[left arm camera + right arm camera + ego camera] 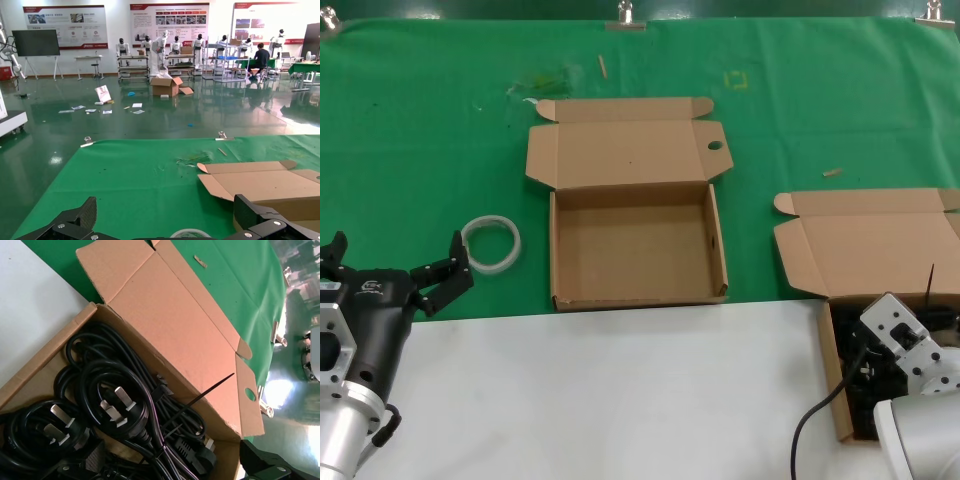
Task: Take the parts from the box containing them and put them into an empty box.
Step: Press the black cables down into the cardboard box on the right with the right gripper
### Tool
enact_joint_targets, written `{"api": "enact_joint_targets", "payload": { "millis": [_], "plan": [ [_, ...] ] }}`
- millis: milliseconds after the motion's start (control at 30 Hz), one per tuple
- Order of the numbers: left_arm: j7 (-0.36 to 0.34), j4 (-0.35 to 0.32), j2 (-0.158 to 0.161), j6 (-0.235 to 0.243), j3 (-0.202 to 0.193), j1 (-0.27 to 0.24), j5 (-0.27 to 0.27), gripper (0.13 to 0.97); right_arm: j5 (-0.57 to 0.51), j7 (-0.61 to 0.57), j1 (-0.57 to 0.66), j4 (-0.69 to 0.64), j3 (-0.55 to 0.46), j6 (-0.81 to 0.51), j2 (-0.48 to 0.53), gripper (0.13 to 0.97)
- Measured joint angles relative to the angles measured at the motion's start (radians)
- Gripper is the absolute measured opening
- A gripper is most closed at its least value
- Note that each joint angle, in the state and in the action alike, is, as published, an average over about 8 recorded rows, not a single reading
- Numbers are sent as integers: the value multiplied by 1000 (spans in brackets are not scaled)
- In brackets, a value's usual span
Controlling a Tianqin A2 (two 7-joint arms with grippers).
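Observation:
The looped black power cord (124,415) is held together by a thin tie (160,452), but it lies against another bundle between my right gripper's fingers, so the two will come up together when I lift.
The parts (125,410), black power cords with plugs in tied loops, fill the box containing them (45,360), which stands at the right front (833,375) with its lid (870,240) folded back. My right gripper (175,462) is open just above the cords, one finger (90,455) among them and the other (262,465) past the carton's corner. Nothing is held. The empty box (556,250) sits in the middle, its lid open and a round hole (714,146) in one tab. My left gripper (398,252) hangs open at the left front, holding nothing.
A white plastic ring (492,243) lies on the green cloth (420,130) just ahead of the left gripper (167,220) and left of the empty box. A white surface (620,390) covers the near part of the table. A small scrap (832,172) lies behind the right carton.

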Motion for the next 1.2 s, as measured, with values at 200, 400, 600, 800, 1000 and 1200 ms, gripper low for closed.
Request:
{"api": "enact_joint_targets", "payload": {
  "millis": [200, 400, 600, 800, 1000, 1200],
  "plan": [
    [0, 0, 0, 0, 0, 0, 0, 966, 3, -4, -2, -3, 4, -3, 0, 898],
    [0, 0, 0, 0, 0, 0, 0, 966, 10, -5, -8, 2, 8, -5, 0, 865],
    [0, 0, 0, 0, 0, 0, 0, 966, 19, -4, -14, 10, 15, -7, 0, 768],
    [0, 0, 0, 0, 0, 0, 0, 966, 28, -3, -21, 16, 22, -10, 0, 646],
    [0, 0, 0, 0, 0, 0, 0, 966, 29, -4, -25, 16, 26, -13, -1, 522],
    [0, 0, 0, 0, 0, 0, 0, 966, 28, -3, -23, 11, 23, -16, 0, 367]
  ]
}}
